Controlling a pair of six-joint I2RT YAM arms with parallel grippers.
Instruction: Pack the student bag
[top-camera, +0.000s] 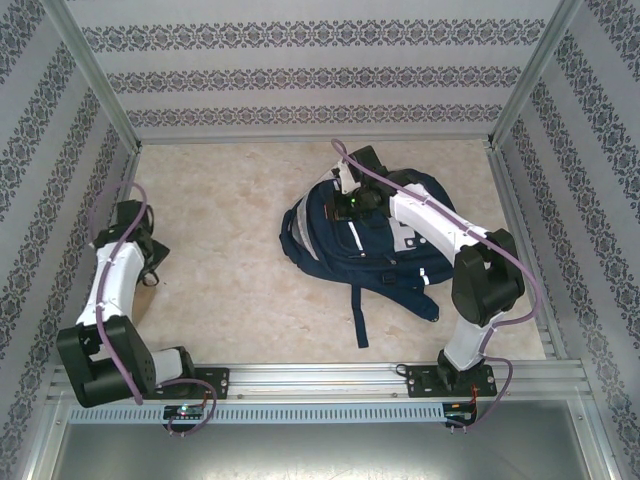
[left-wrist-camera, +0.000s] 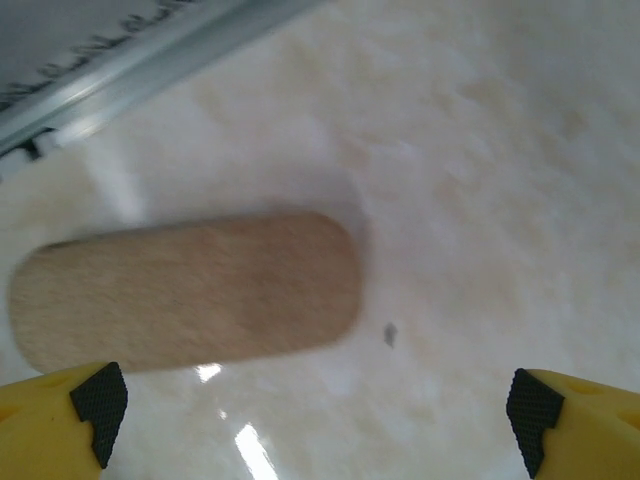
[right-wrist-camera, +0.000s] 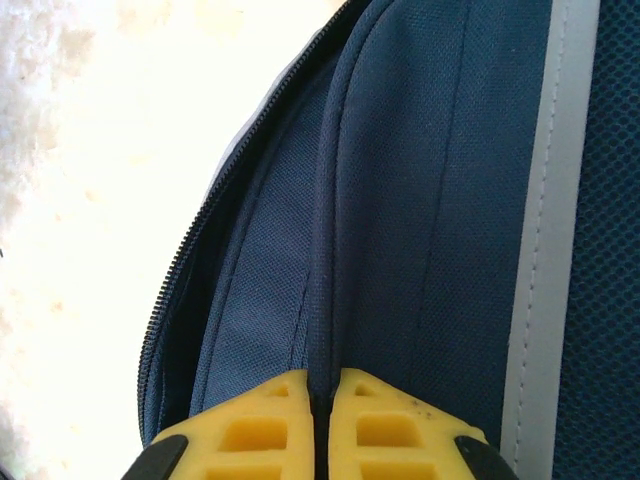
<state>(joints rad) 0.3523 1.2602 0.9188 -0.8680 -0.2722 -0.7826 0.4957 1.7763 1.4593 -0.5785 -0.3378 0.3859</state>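
Observation:
The flat brown piece (left-wrist-camera: 187, 292) lies lengthwise across my left gripper's opening. Next, I will push the piece round with my left gripper so that the fingers can straddle the piece's long sides (left-wrist-camera: 265, 353) before I pack the piece.
The student bag (top-camera: 320, 240), navy with pale stripes, lies right of the table's middle, its straps trailing toward the near edge. My right gripper (top-camera: 352, 200) reaches over its far end. Seen from the right wrist, the right gripper (right-wrist-camera: 322, 395) is shut, pinching a raised fold of the bag's fabric (right-wrist-camera: 400, 200) beside an open zipper (right-wrist-camera: 200, 230). My left gripper (left-wrist-camera: 315, 410) stands open just above the table at the far left. A brown fabric-covered case with rounded ends (left-wrist-camera: 190, 290) lies ahead of its left fingertip (left-wrist-camera: 98, 400), not between the fingers.
Patterned walls close the table on three sides. A metal rail (left-wrist-camera: 150, 50) runs along the left wall close to the case. One bag strap (top-camera: 358, 315) stretches toward the front rail (top-camera: 320, 380).

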